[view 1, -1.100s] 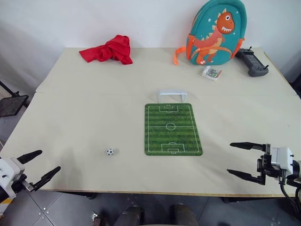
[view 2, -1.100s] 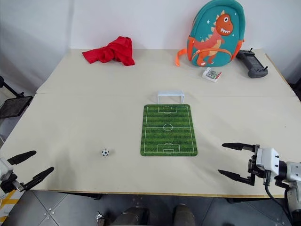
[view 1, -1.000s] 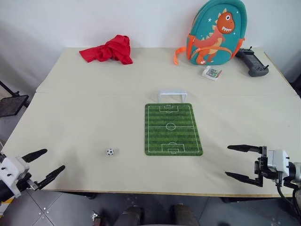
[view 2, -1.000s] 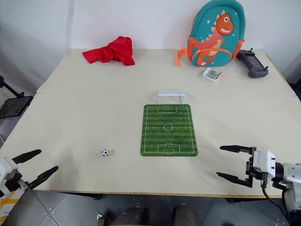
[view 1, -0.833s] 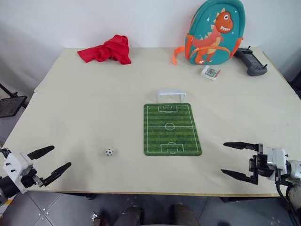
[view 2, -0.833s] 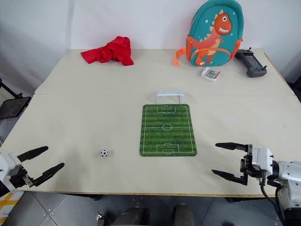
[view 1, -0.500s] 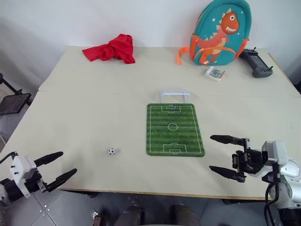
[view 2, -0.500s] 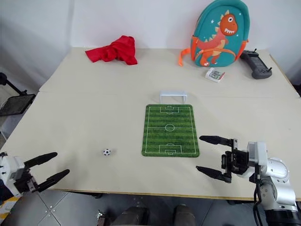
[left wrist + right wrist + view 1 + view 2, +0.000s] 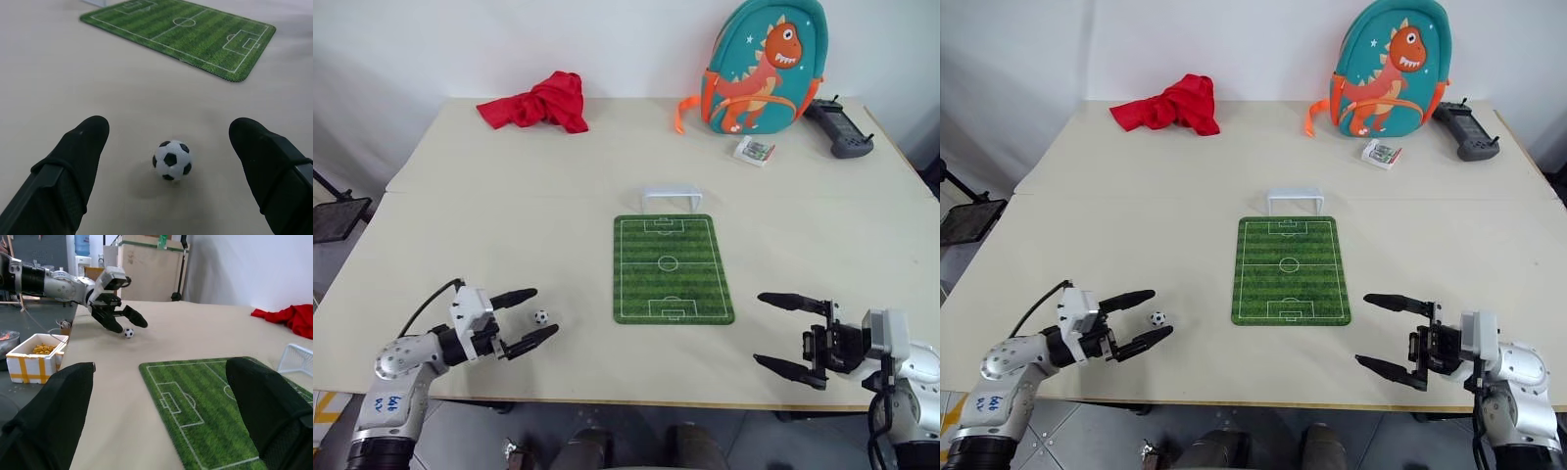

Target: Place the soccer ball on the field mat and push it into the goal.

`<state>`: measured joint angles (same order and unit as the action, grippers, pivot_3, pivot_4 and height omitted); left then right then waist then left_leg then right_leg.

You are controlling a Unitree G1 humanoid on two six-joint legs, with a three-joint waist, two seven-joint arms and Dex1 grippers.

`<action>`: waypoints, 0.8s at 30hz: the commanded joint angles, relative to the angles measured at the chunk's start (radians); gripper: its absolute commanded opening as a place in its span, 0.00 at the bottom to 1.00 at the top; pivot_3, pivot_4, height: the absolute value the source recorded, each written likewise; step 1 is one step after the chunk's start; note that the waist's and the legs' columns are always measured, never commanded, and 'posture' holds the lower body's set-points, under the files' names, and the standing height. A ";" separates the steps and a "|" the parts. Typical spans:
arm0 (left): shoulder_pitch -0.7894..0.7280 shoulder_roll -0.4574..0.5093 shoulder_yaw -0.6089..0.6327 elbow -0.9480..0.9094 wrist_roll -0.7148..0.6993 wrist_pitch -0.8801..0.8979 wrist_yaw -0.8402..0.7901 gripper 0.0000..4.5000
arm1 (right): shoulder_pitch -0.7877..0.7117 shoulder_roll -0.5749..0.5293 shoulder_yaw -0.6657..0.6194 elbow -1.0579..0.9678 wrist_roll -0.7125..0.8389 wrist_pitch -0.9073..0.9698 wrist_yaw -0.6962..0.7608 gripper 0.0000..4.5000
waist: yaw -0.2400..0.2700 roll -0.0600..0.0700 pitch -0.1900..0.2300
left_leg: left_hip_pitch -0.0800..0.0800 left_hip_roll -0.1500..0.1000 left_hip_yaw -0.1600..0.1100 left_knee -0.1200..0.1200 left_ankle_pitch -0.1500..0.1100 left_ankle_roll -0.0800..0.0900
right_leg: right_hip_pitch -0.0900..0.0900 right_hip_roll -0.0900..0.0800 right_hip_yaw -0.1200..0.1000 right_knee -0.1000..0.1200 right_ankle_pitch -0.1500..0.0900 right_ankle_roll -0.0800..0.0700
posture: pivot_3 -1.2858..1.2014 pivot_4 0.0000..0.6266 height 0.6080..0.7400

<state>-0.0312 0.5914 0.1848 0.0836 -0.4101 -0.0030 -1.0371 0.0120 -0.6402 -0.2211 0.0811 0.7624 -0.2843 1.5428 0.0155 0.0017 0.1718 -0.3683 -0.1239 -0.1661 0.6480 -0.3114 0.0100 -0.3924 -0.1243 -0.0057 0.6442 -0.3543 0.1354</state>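
Note:
The soccer ball should stay in place when I set it down on the green field mat, because the mat lies flat all the way out to its edges there.
The soccer ball is a tiny black-and-white ball lying on the beige table, left of the field mat. The mat is green with white pitch lines. The white goal stands at its far end. My left gripper is open, low over the table, with one finger on each side of the ball. In the left wrist view the ball rests between the fingers and touches neither. My right gripper hangs open and empty near the front edge, right of the mat.
At the back of the table lie a red cloth, a dinosaur backpack, a small printed box and a black controller. The table's front edge runs just in front of both grippers.
My left gripper has swung in from beyond the table's front left corner, right and forward, until its open fingers flank the ball. The right gripper has drifted slightly left. The ball has not moved.

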 commanded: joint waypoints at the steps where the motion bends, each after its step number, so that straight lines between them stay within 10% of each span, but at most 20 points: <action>1: -0.034 -0.016 -0.013 0.041 0.025 -0.040 0.012 1.00 | 0.012 0.010 -0.013 -0.022 -0.002 -0.021 0.063 1.00 | 0.001 0.000 0.000 | 0.000 0.000 0.000 0.000 0.000 0.000 | 0.000 0.000 0.000 0.000 0.000 0.000 | 0.52 0.24 1.00; 6: -0.059 -0.036 -0.030 0.078 0.039 -0.064 0.012 0.87 | 0.019 0.023 -0.015 -0.036 -0.012 -0.021 0.042 1.00 | 0.007 0.000 0.000 | 0.000 0.000 0.001 0.001 0.000 0.000 | 0.000 0.000 0.002 0.000 0.000 0.000 | 0.52 0.24 1.00; 16: -0.052 -0.018 -0.035 0.080 0.057 -0.113 0.001 0.19 | 0.015 0.036 -0.022 -0.039 -0.032 -0.025 0.009 1.00 | 0.008 0.000 0.000 | 0.000 0.000 0.001 0.001 0.000 0.000 | 0.000 0.000 0.002 0.000 0.000 0.001 | 0.52 0.24 1.00; 24: -0.185 0.062 -0.099 -0.200 -0.030 0.179 -0.007 0.19 | -0.045 -0.043 -0.101 0.095 -0.050 -0.043 0.040 1.00 | 0.015 -0.001 0.000 | 0.000 0.000 0.001 0.002 0.000 0.000 | 0.000 0.000 0.003 0.000 0.000 0.001 | 0.52 0.24 1.00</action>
<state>-0.1804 0.6415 0.1071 -0.0327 -0.4109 0.1191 -1.0450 -0.0228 -0.6590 -0.2678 0.1559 0.7046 -0.3061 1.5387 0.0304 0.0011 0.1722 -0.3687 -0.1252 -0.1649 0.6502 -0.3109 0.0109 -0.3922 -0.1247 -0.0029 0.6445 -0.3537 0.1364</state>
